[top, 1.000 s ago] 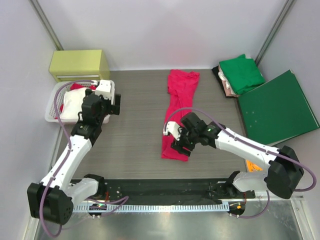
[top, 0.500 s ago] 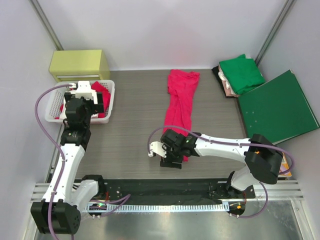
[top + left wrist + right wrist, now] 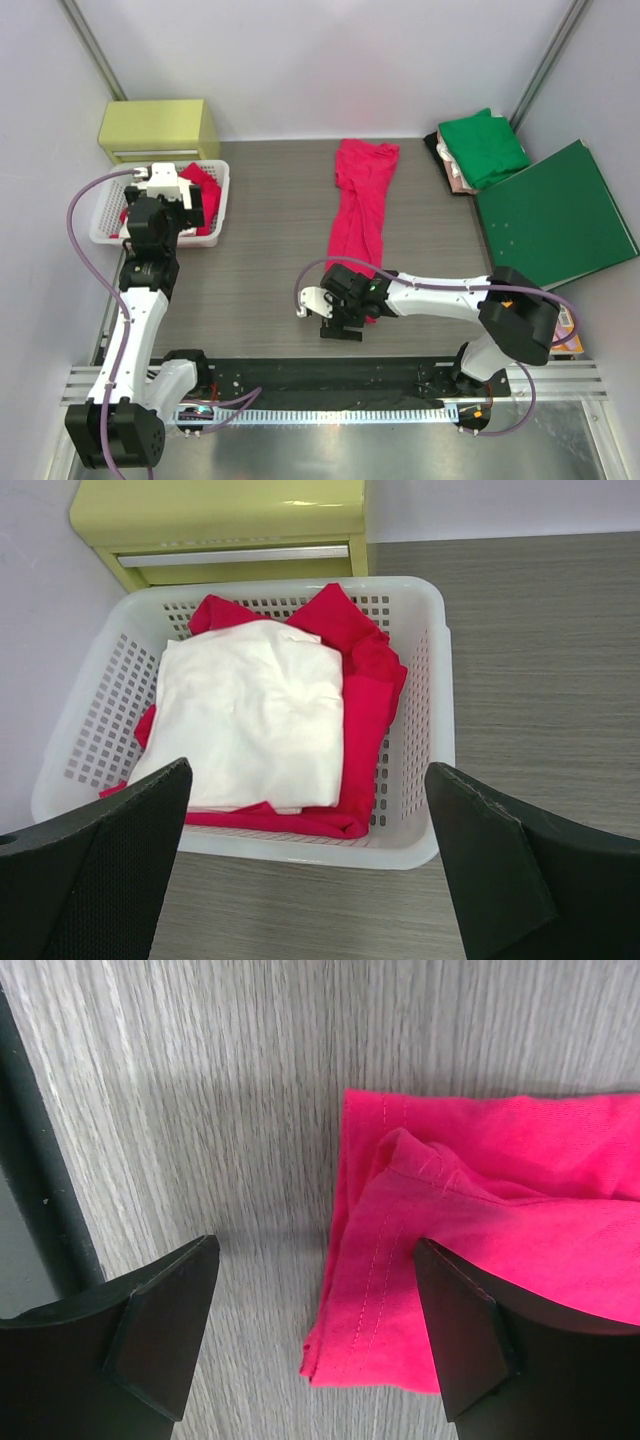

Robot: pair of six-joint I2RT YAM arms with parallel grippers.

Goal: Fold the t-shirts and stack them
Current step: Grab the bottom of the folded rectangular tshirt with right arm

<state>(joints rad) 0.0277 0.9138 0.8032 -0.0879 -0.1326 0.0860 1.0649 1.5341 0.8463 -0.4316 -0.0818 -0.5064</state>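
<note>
My right gripper has the pinkish-red t-shirt's hemmed end (image 3: 370, 1275) between its open fingers and should next go over the t-shirt's strip (image 3: 490, 1225) until cloth fills the gap, then close.
A pinkish-red t-shirt (image 3: 362, 200) lies on the table, folded into a long strip running from far to near. My right gripper (image 3: 342, 322) hovers open at its near end. In the right wrist view the shirt's hemmed corner (image 3: 400, 1310) lies between the jaws, close to the right finger (image 3: 465, 1330). A green t-shirt (image 3: 485, 145) sits folded at the back right, on top of a pale beige-pink one (image 3: 458, 176). My left gripper (image 3: 308, 772) hangs open and empty over a white basket (image 3: 440, 680).
The basket (image 3: 223, 190) at the left holds a white folded cloth (image 3: 255, 720) on red cloth (image 3: 370, 680). A yellow-green box (image 3: 158, 128) stands behind it. A dark-green folder (image 3: 555, 215) leans against the wall at the right. A black strip (image 3: 40, 1190) borders the table's near edge.
My right gripper slid near and left to the shirt's near corner, and its jaws opened wider. The left arm swung back over the basket, then held still.
</note>
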